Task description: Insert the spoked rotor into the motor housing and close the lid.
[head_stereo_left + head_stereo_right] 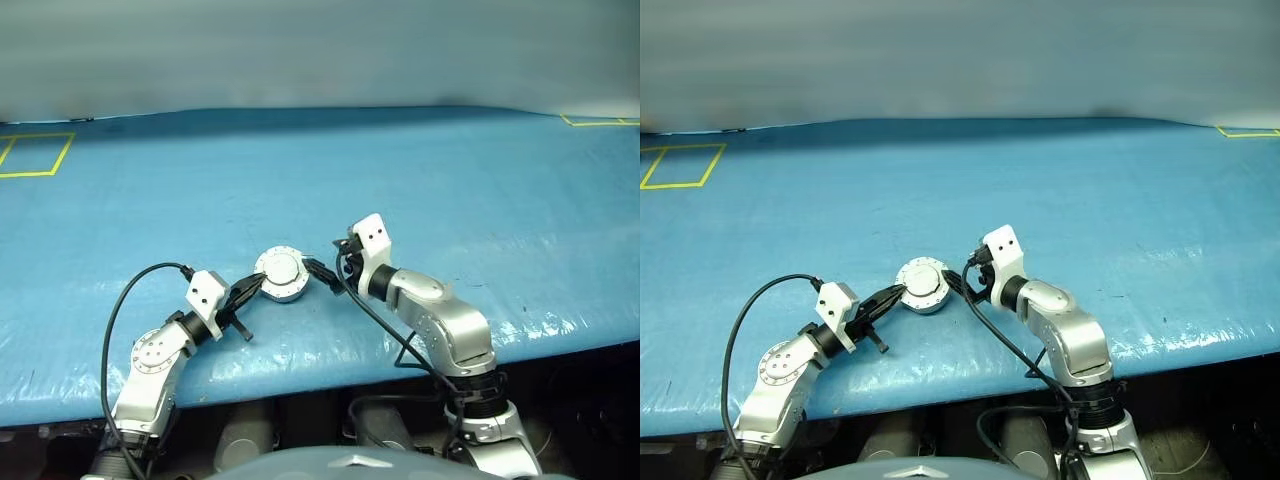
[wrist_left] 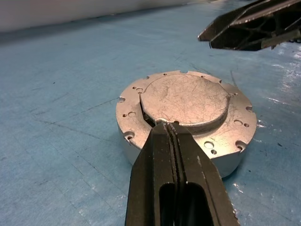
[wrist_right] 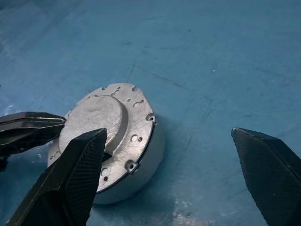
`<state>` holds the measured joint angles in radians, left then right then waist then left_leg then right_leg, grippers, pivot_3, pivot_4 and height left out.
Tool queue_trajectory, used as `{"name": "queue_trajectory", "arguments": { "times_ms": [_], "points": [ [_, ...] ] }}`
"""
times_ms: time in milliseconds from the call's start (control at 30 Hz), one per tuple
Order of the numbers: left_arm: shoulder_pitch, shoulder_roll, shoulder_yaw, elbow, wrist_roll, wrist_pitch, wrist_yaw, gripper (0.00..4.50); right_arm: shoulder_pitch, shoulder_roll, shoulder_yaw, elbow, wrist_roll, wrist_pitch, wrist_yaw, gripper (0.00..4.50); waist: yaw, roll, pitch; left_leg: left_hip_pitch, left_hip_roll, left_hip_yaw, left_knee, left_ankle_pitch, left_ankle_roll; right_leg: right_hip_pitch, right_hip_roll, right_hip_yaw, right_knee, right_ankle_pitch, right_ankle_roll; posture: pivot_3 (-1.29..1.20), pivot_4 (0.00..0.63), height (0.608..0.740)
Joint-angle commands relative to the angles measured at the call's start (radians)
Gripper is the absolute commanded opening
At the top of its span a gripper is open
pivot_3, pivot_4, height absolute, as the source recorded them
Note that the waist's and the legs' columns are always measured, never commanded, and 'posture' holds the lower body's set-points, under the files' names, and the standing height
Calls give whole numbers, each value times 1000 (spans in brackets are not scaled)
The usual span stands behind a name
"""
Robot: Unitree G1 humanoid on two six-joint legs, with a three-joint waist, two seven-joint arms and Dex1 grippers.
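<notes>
The lid's rim (image 3: 140,133) has my right gripper's open fingers still clear of it, so next my right gripper turns level and squeezes the lid and the housing's bottom side (image 3: 149,183) together.
The motor housing (image 1: 286,292) stands on the blue table near its front edge, a round silver case (image 3: 141,174). The lid (image 2: 188,99) lies on top of it, plain silver face up, with small holes round its rim. My left gripper (image 2: 169,126) is shut, and its tips rest on the lid at the edge of the raised centre. My right gripper (image 3: 168,133) is open wide just to the housing's right, one finger (image 3: 75,174) over the lid's rim, holding nothing. The right gripper (image 2: 249,28) also hovers beyond the housing in the left wrist view. The spoked rotor is hidden.
A blue sheet covers the table (image 1: 450,190). Yellow tape squares mark its far left (image 1: 35,155) and far right (image 1: 600,121) corners. The table's front edge (image 1: 330,360) runs just behind both arms. A black cable (image 1: 118,310) loops off the left arm.
</notes>
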<state>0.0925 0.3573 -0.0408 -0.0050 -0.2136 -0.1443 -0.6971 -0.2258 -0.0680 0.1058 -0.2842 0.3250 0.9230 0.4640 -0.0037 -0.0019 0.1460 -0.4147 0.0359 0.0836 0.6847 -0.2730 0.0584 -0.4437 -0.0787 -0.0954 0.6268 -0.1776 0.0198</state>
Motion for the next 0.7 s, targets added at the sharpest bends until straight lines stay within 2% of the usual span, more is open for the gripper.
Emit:
{"name": "queue_trajectory", "arguments": {
  "times_ms": [33,300,533,667,700],
  "points": [
    [3,2,-11,-6,14,-2,4,0,1,51,-45,-4,114,80,4,4473,0,0,0,0,0,0,0,0,0,0,0,0,0,0,0,0,150,740],
    [6,5,-4,-4,18,-8,7,0,-28,180,-213,129,264,221,-91,4473,-2,2,1,1,0,0,0,0,0,-1,0,0,0,0,0,0,150,740],
    [18,11,2,-5,19,-16,9,0,-41,235,-320,218,384,276,-173,4473,-5,2,1,1,0,0,0,0,0,0,0,0,0,0,0,0,150,740],
    [17,12,3,-4,20,-20,10,0,-47,249,-339,237,450,288,-185,4473,-7,2,1,1,0,0,0,0,0,0,0,0,0,0,0,0,150,740],
    [16,12,3,-3,20,-21,10,0,-47,246,-335,240,457,287,-187,4085,-7,2,1,1,0,0,0,0,0,0,0,0,0,0,0,0,150,740]
  ]
}}
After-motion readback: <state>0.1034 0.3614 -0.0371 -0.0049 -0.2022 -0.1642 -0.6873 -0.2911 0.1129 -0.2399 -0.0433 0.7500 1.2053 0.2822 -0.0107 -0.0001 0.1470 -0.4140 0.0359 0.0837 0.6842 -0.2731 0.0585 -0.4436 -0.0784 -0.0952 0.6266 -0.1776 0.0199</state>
